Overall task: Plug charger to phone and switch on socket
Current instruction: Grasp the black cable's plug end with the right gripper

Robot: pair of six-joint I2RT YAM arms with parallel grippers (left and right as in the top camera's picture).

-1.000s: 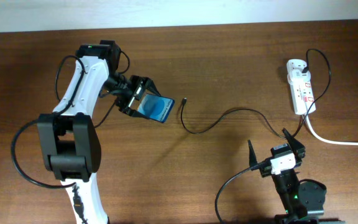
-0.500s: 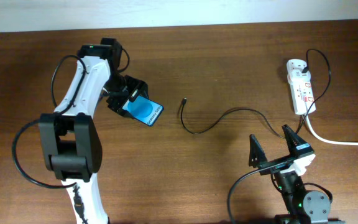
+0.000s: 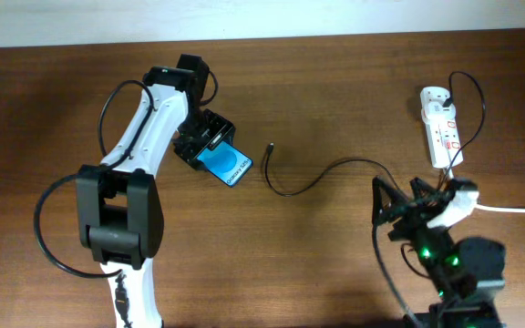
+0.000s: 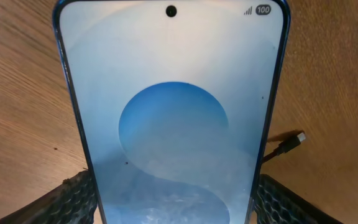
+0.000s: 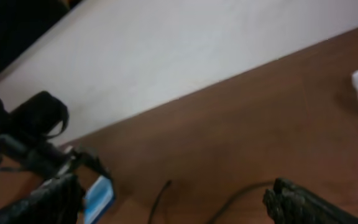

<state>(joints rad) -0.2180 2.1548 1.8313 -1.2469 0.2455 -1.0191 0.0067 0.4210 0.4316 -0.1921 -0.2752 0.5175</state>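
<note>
My right gripper should next move toward the phone's loose end (image 3: 236, 171), which sticks out clear of my left gripper, until its fingers close on that end.
My left gripper (image 3: 206, 143) is shut on the phone (image 3: 227, 164), holding it by one end; its blue screen fills the left wrist view (image 4: 173, 118). The charger's small black plug (image 3: 270, 147) lies on the table just right of the phone, also in the left wrist view (image 4: 289, 142). Its thin black cable (image 3: 335, 169) curves right toward the socket (image 3: 441, 126), a white strip with red switches at the far right. My right gripper (image 3: 410, 202) is open and empty, near the front right, above the cable. In the right wrist view the phone (image 5: 98, 198) and the plug (image 5: 166, 186) show blurred.
The socket's thick white cord (image 3: 509, 209) runs off the right edge. The white wall (image 5: 185, 56) lies beyond the table's far edge. Black robot cables loop beside the left arm (image 3: 53, 228).
The left gripper has lowered the phone a little. The right arm has swung right and lifted, its gripper now pointing across the table.
</note>
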